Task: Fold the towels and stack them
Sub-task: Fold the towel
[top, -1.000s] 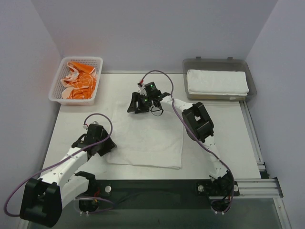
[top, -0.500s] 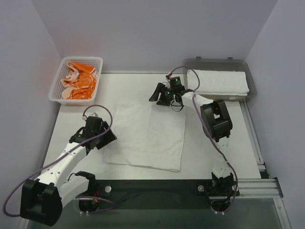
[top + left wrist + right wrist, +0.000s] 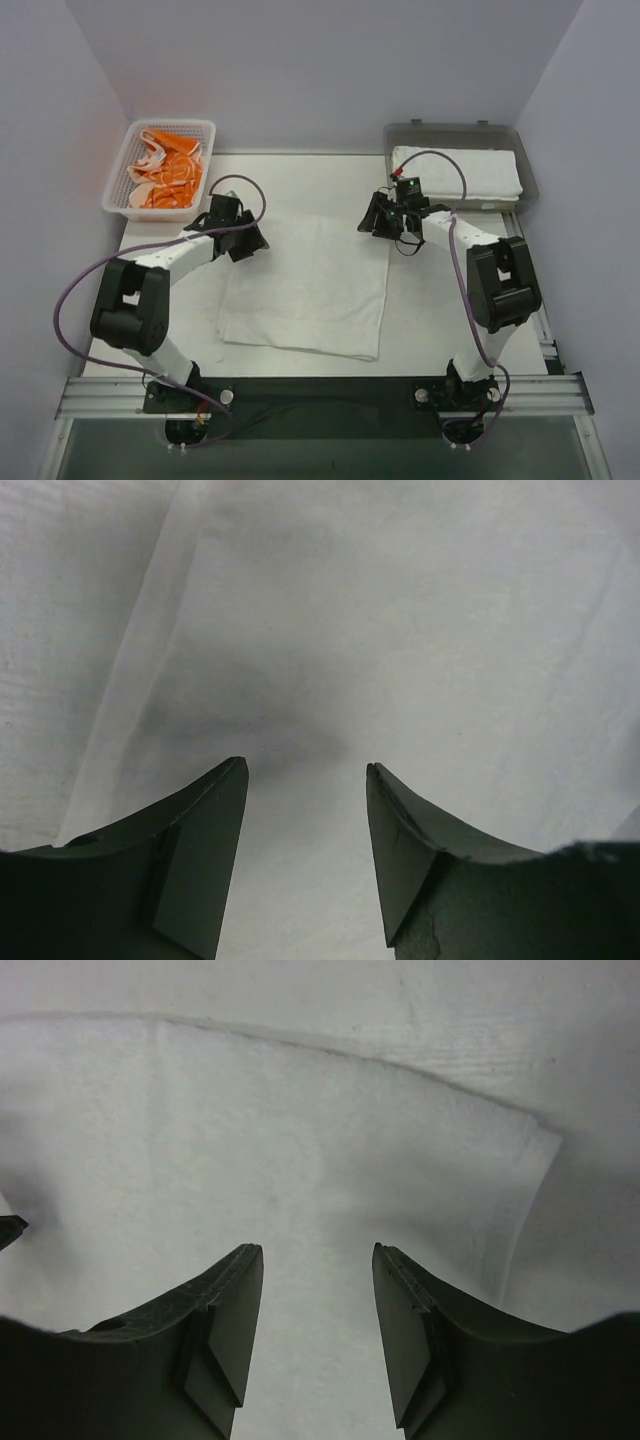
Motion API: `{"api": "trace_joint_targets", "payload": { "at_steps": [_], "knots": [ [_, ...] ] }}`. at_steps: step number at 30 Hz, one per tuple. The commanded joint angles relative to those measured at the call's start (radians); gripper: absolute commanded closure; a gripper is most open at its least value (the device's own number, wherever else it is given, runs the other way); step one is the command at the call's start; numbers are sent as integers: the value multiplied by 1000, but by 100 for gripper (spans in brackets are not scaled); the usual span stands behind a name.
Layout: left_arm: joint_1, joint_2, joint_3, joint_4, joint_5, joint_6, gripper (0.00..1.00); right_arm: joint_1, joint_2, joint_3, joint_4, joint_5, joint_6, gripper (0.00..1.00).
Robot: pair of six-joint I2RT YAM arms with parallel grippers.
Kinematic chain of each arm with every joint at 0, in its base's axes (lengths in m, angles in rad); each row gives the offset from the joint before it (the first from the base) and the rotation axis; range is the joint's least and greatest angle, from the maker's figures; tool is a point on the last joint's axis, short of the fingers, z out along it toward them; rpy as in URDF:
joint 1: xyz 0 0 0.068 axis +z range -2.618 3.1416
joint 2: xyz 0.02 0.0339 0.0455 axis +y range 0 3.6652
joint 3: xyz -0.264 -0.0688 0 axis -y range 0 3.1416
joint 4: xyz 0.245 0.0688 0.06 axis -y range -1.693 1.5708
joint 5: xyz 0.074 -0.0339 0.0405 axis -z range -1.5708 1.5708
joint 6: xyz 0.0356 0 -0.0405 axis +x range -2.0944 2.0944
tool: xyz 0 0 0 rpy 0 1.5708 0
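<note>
The towel's far corner is still beyond my left gripper, which is over flat cloth inside the white towel's side edge (image 3: 130, 680), so next I go to that corner and pinch it before I fold.
A plain white towel (image 3: 305, 285) lies spread flat in the middle of the table. My left gripper (image 3: 254, 240) hovers open at its far left corner; in the left wrist view the gripper (image 3: 305, 770) has only white towel (image 3: 420, 620) below the jaws. My right gripper (image 3: 371, 221) stands open at the far right corner; the right wrist view shows the gripper (image 3: 317, 1250) over the towel (image 3: 250, 1120), whose corner lies to the right. A folded white towel (image 3: 456, 172) rests in the grey tray (image 3: 527, 190). Orange-and-white towels (image 3: 165, 172) fill the white basket (image 3: 117, 172).
The basket sits at the far left corner of the table (image 3: 170, 280) and the tray at the far right. A metal rail (image 3: 535, 290) runs along the table's right edge. Grey walls close in the back and sides.
My left gripper has swung from the towel's near left edge up to its far left corner. The right gripper has moved right along the far edge to the far right corner.
</note>
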Motion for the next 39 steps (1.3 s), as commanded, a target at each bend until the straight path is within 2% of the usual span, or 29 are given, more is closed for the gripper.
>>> {"api": "trace_joint_targets", "payload": {
  "at_steps": [1, 7, 8, 12, 16, 18, 23, 26, 28, 32, 37, 39],
  "knots": [
    [-2, 21, -25, 33, 12, -26, 39, 8, -37, -39, -59, 32, -52, 52],
    [-1, -93, -243, 8, -65, -173, 40, 8, -29, -55, -56, 35, -54, 52],
    [-2, -151, -318, 8, -65, -213, 40, 8, -29, -55, -55, 33, -46, 52],
    [-33, -327, -429, 0, -127, -249, 39, 7, -43, -59, -13, 12, -5, 52],
    [-33, -413, -374, 19, -161, -190, 35, 8, -40, -59, 109, -66, 70, 52],
    [-32, -384, -311, 31, -169, -138, 35, 10, -26, -59, 169, -100, 115, 52],
    [-22, -168, -79, 102, -146, -74, 35, 24, 64, -1, 335, -128, 224, 51],
    [13, -31, -4, 142, -120, -68, 42, 22, 145, 39, 393, -145, 271, 51],
    [40, 53, 11, 175, -103, -69, 49, 21, 179, 40, 427, -129, 282, 51],
    [114, 159, 13, 214, -72, -89, 59, 13, 263, 37, 432, -84, 287, 51],
    [145, 215, -4, 209, -45, -91, 60, -18, 276, -56, 450, -22, 279, 52],
    [148, 199, 1, 201, -40, -78, 56, -29, 238, -81, 447, -14, 258, 52]
  ]
}}
